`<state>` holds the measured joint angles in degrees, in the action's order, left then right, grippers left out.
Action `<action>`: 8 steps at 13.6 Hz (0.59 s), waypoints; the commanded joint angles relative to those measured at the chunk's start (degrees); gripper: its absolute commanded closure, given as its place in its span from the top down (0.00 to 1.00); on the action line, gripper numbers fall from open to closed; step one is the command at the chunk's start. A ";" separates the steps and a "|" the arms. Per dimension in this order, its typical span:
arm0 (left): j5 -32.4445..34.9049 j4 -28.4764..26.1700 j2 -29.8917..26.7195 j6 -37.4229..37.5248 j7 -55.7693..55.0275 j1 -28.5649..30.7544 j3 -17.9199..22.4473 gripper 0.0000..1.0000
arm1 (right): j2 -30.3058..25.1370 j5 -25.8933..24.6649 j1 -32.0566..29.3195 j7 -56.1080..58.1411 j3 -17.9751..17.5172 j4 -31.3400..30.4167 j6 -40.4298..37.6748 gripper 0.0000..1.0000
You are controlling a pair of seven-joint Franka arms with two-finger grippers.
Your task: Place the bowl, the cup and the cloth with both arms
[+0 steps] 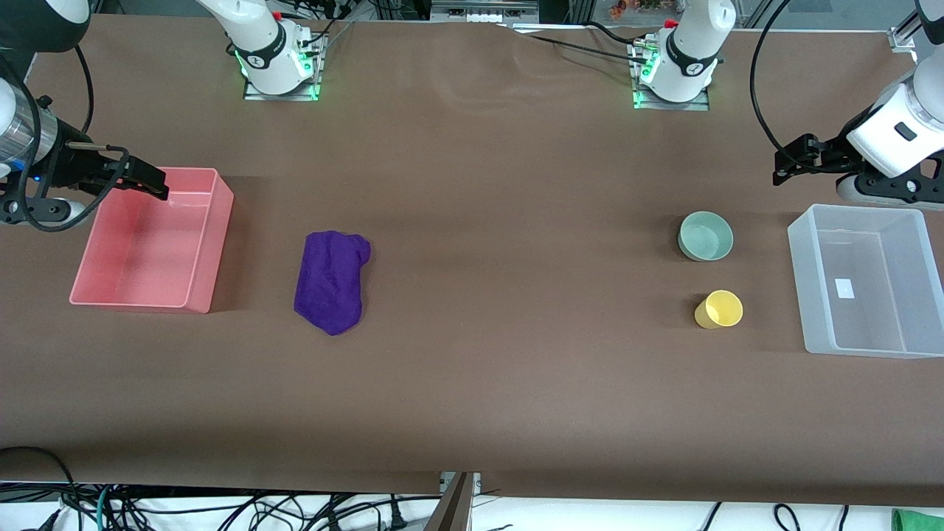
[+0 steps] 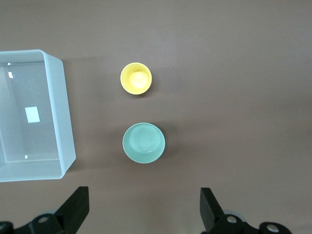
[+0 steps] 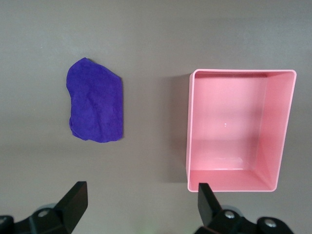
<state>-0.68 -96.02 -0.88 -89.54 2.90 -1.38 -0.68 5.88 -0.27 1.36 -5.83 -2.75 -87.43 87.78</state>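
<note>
The yellow cup (image 1: 718, 310) is narrower than the mint-green bowl's opening (image 1: 706, 235), so the cup will fit inside the bowl when I lower it in.
The mint-green bowl (image 1: 706, 235) stands on the brown table toward the left arm's end, and it also shows in the left wrist view (image 2: 144, 142). The yellow cup (image 1: 719, 309) stands upright nearer the front camera than the bowl; the left wrist view shows it too (image 2: 136, 78). The purple cloth (image 1: 332, 280) lies crumpled toward the right arm's end, and the right wrist view shows it as well (image 3: 95, 107). My left gripper (image 1: 783, 168) (image 2: 144, 207) is open and empty, up in the air over bare table beside the bowl. My right gripper (image 1: 156, 184) is open and empty over the pink bin's edge (image 3: 139, 204).
A pink bin (image 1: 214, 243) stands empty at the right arm's end, beside the cloth (image 3: 191, 126). A clear plastic bin (image 1: 800, 287) stands empty at the left arm's end, beside the bowl and cup (image 2: 61, 112). Cables hang below the table's front edge.
</note>
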 commanded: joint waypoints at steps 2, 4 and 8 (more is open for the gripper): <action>0.33 0.22 2.54 4.71 0.61 1.46 -0.11 1.00 | 0.89 0.27 -0.13 0.99 0.29 2.00 -0.86 1.00; 0.07 -1.70 4.39 6.92 0.96 2.77 -0.11 1.00 | 2.11 0.19 -0.22 0.82 0.21 2.00 -0.77 1.00; -1.60 -10.48 4.66 -1.40 10.33 5.68 -0.20 1.00 | 3.78 0.62 -0.13 0.47 -0.14 0.16 -0.51 1.00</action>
<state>-0.91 -101.98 4.95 -86.65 7.65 2.60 -0.60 8.32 -0.27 1.31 -5.83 -2.68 -87.41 87.80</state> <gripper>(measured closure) 0.000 0.000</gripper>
